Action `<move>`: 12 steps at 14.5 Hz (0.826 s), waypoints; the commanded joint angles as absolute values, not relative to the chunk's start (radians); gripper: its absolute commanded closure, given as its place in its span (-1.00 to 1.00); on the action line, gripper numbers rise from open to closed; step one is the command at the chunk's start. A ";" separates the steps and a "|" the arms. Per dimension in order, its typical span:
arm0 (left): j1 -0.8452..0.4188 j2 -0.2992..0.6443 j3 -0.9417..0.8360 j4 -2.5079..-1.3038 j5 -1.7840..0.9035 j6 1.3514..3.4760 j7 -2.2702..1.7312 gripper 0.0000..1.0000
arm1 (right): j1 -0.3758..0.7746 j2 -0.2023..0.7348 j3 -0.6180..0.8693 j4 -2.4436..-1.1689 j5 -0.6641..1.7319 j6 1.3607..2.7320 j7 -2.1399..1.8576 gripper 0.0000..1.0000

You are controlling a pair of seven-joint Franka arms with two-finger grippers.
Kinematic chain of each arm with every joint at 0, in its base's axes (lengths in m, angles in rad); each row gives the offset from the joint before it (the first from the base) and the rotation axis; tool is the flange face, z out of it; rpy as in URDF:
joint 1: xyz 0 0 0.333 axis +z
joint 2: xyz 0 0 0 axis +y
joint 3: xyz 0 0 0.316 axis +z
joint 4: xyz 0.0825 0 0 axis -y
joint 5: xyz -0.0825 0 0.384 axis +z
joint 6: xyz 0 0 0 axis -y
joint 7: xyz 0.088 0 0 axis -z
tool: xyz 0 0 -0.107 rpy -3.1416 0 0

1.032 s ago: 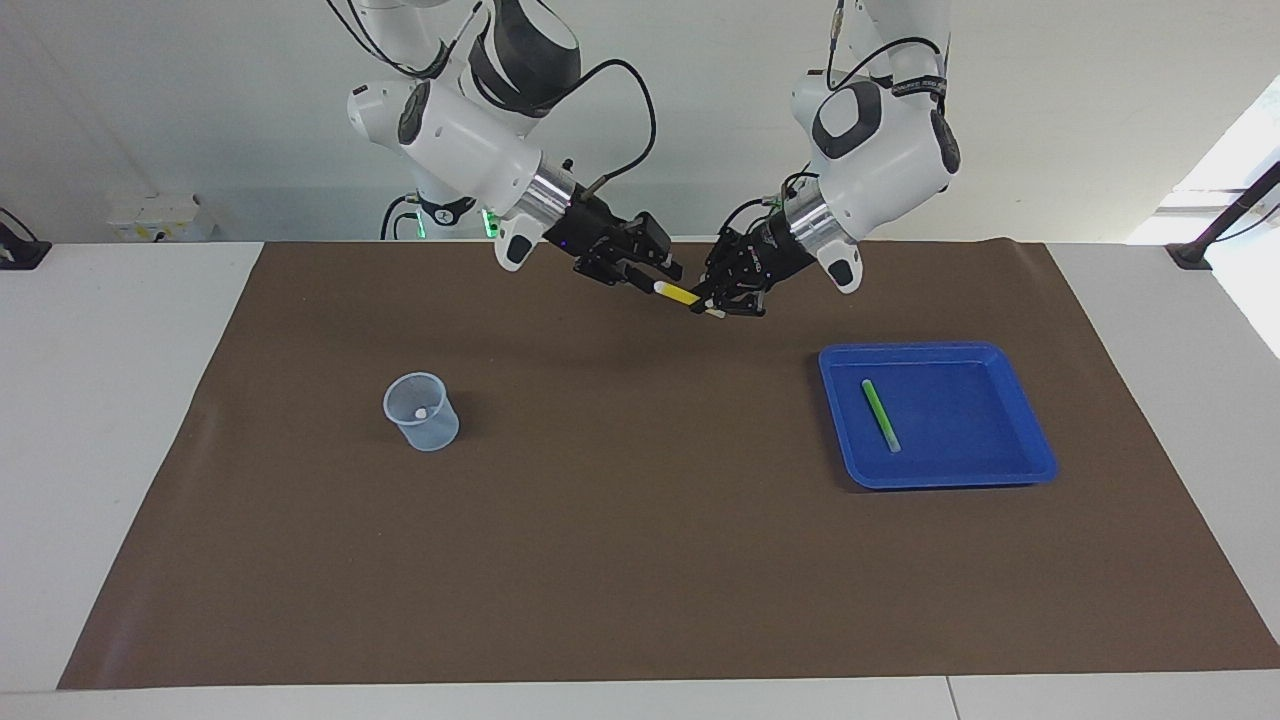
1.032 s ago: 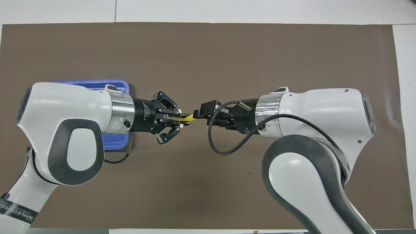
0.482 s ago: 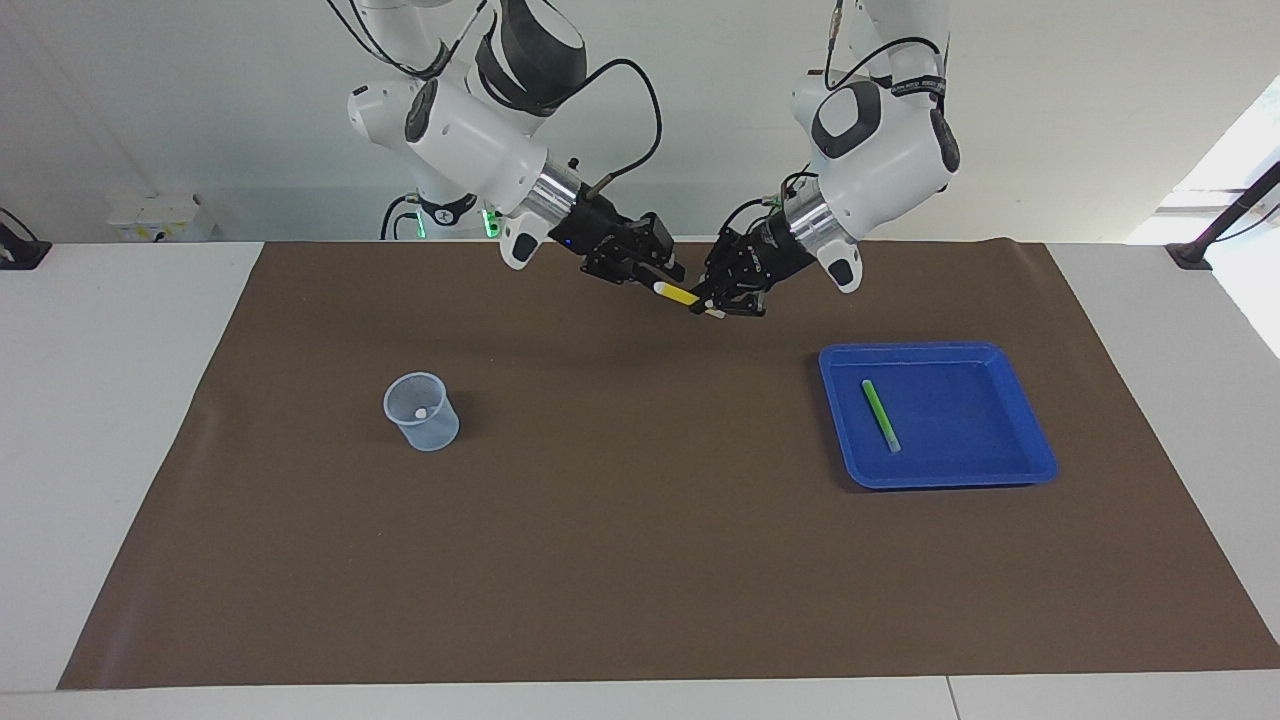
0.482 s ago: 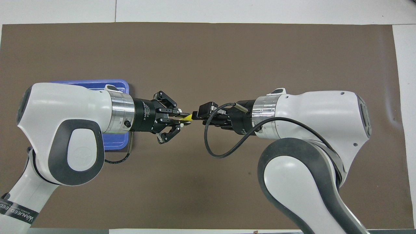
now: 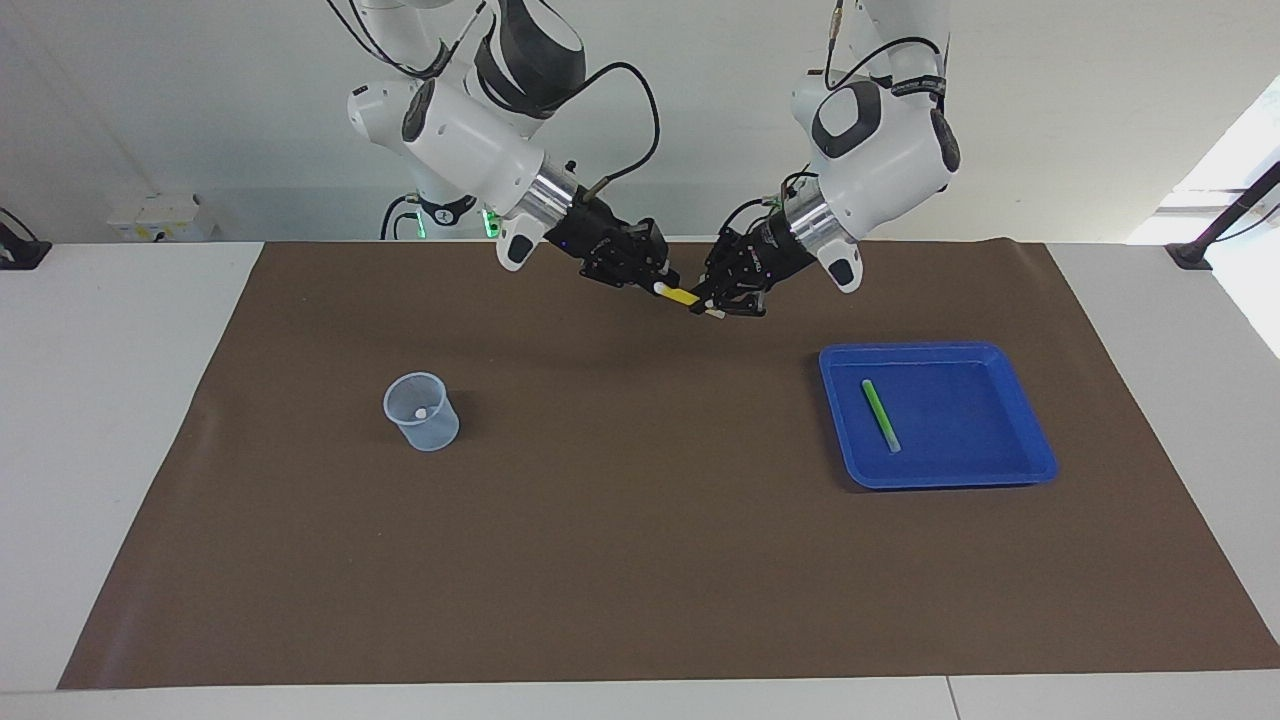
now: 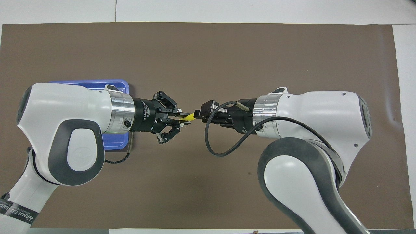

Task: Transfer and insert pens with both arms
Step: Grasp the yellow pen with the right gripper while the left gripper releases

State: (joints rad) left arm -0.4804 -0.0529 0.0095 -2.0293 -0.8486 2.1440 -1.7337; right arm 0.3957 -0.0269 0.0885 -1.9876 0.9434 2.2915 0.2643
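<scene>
Both my grippers are on the yellow pen [image 6: 188, 117]. Next, my left gripper opens and moves back toward the blue tray [image 5: 942, 415] before my right gripper puts the pen in.
The yellow pen [image 5: 683, 296] is held in the air between my two grippers, over the brown mat near the robots' edge; it also shows in the overhead view [image 6: 187, 119]. My left gripper [image 5: 712, 305] [image 6: 180, 117] is shut on one end of it. My right gripper [image 5: 655, 281] [image 6: 197, 114] is at the pen's other, pale end, closed on it. The green pen [image 5: 881, 415] lies in the blue tray [image 5: 1000, 472]. The purple pen stands in the beaker, only its whitish end showing.
A small clear beaker [image 5: 430, 434] stands on the brown mat [image 5: 640, 560] toward the right arm's end, with the purple pen inside. The blue tray sits toward the left arm's end, mostly hidden under the left arm in the overhead view [image 6: 97, 82].
My right gripper has closed on the yellow pen's end, and about as much of the pen shows between the grippers as before. The left gripper has held still.
</scene>
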 commanded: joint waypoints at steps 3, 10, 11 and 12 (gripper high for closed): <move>-0.494 -0.089 0.020 -2.066 -0.868 2.164 -1.744 1.00 | 0.387 -0.028 0.094 -1.994 0.930 2.304 0.264 0.86; -0.491 -0.094 0.020 -2.066 -0.868 2.164 -1.744 1.00 | 0.384 -0.029 0.092 -1.996 0.928 2.290 0.267 1.00; -0.491 -0.095 0.020 -2.066 -0.867 2.166 -1.735 1.00 | 0.383 -0.029 0.092 -1.996 0.928 2.289 0.265 1.00; -0.489 -0.094 0.021 -2.059 -0.867 2.166 -1.735 0.15 | 0.383 -0.029 0.092 -1.996 0.927 2.289 0.265 1.00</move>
